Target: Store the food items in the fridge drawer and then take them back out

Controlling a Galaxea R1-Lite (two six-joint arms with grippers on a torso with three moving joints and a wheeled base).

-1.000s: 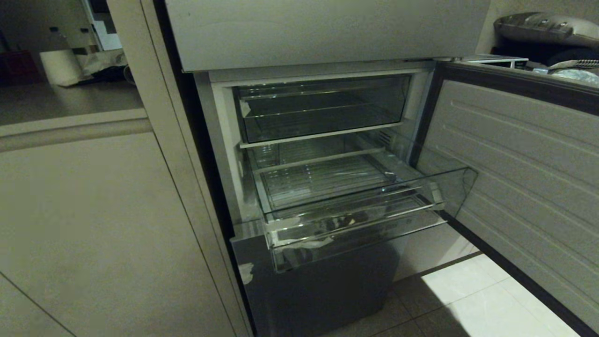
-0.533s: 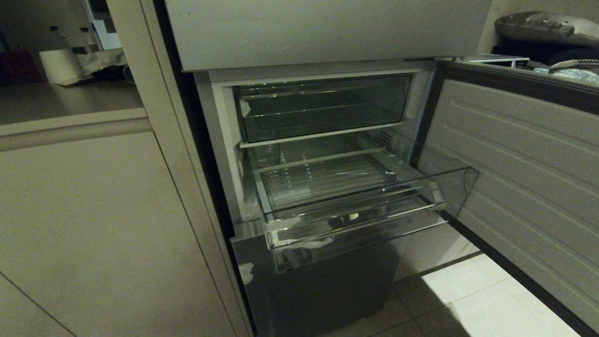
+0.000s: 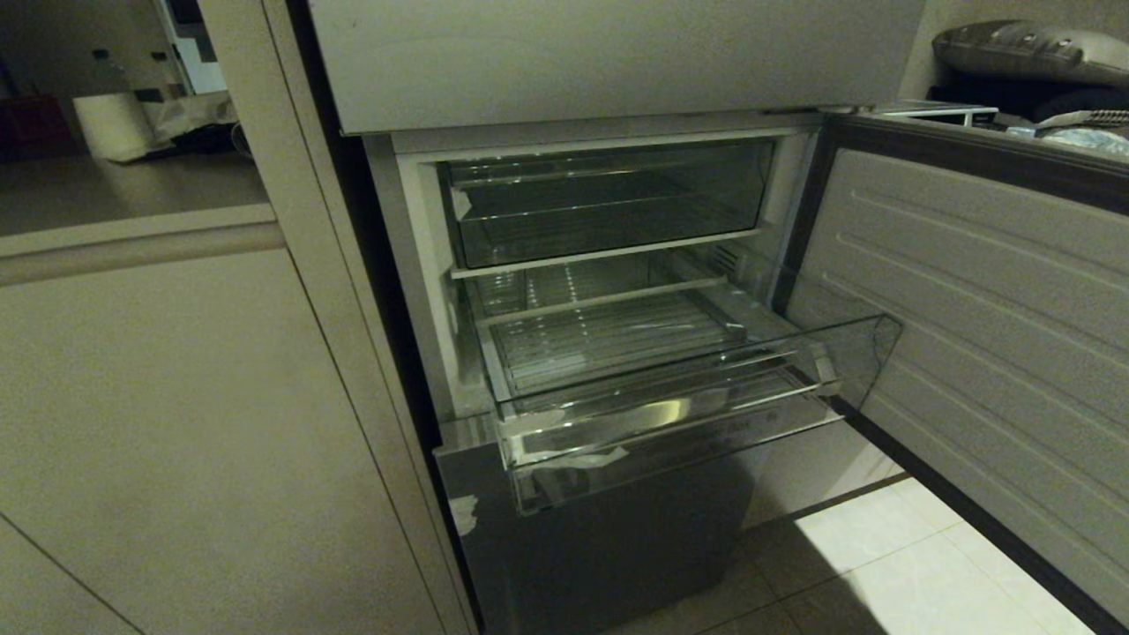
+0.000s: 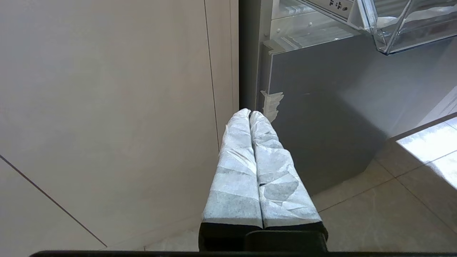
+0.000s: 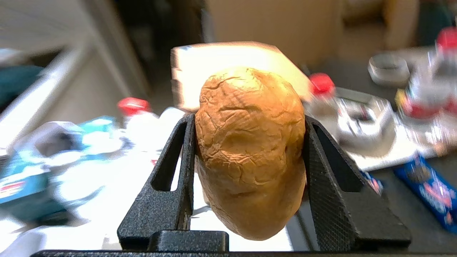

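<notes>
The fridge drawer point(image 3: 624, 339) is empty and the dark tray is open beside the blue packet. My right gripper should keep bringing the food item there and let it go.
The fridge drawer point(image 3: 670, 414) is pulled out, a clear ribbed tray with whitish tape point(image 3: 582, 459) on its front corner; I see nothing lying in it. Its corner point(image 4: 389, 32) also shows in the left wrist view. Neither arm appears in the head view. My right gripper point(image 5: 250, 119) is shut on a food item point(image 5: 250, 150), a wrinkled orange-brown lump wedged between both black fingers, away from the fridge above a cluttered surface. My left gripper point(image 4: 250, 113) is shut on nothing, its white-wrapped fingers point(image 4: 235, 167) low beside the grey lower fridge panel point(image 4: 321, 107).
The fridge door point(image 3: 988, 291) stands open on the right. A clear taped bin point(image 3: 609, 207) sits above the drawer. A beige cabinet point(image 3: 176, 397) flanks the fridge on the left. Blurred red-capped bottles point(image 5: 321, 84) and packets point(image 5: 425, 185) lie behind the held food.
In the head view the dark reflection on the drawer's front wall has given way to a bright glint. The drawer, door and camera have not moved.
</notes>
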